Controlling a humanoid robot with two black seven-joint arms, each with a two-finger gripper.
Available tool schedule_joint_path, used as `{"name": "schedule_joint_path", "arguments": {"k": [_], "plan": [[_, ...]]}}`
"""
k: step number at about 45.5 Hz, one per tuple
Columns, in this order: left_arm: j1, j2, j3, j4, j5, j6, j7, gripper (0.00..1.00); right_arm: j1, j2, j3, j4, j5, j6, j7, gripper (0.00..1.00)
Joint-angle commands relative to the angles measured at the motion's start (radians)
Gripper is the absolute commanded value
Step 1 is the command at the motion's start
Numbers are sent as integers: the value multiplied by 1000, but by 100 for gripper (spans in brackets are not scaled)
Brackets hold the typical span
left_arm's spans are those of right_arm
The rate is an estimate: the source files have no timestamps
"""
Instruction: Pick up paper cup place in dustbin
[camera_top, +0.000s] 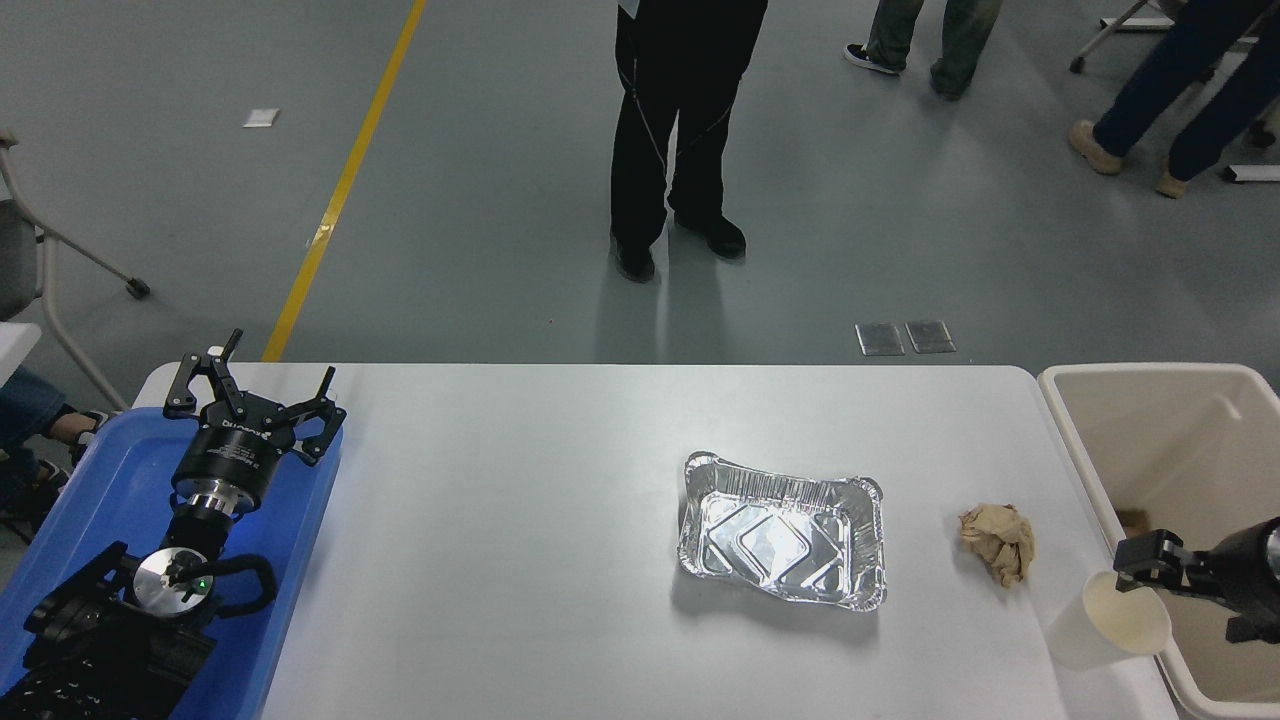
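Note:
My gripper is to lift the paper cup by its rim, and the cup will come up empty, because the paper cup's opening (1128, 614) shows a plain pale inside.
The white paper cup (1105, 622) stands upright near the table's front right corner, right beside the beige dustbin (1078, 440). My right gripper (1188, 598) comes in low from the right edge over the bin's rim. It is open, and one black fingertip (1140, 556) is at the cup's right rim; I cannot tell whether it touches. The rest of the right arm is out of frame. My left gripper (252, 392) is open and parked over the blue tray at the lower left.
A crumpled brown paper ball (998, 542) lies just left of and behind the cup. A foil tray (782, 530) sits mid-table. The blue tray (90, 480) is at the left edge. People stand on the floor beyond the table.

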Motion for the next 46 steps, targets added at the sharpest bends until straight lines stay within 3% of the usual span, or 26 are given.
{"name": "schedule_joint_path", "arguments": {"k": [1,10,14,17,20,23,46], "plan": [[0,0,-1,0,0,0,0,99,-132,-4,55,-53,-1,-65,0,100],[0,0,-1,0,0,0,-1,99,-236,1,130,-76,-1,-135,0,100],[0,0,-1,0,0,0,-1,99,-261,4,164,-79,-2,-151,0,89],[0,0,-1,0,0,0,-1,99,-266,7,169,-78,-2,-163,0,67],[0,0,-1,0,0,0,-1,99,-270,16,167,-78,-1,-166,0,28],[0,0,-1,0,0,0,-1,99,-278,30,167,-78,-1,-169,0,1],[0,0,1,0,0,0,0,99,-227,1,151,-59,-62,-181,0,0]]}}
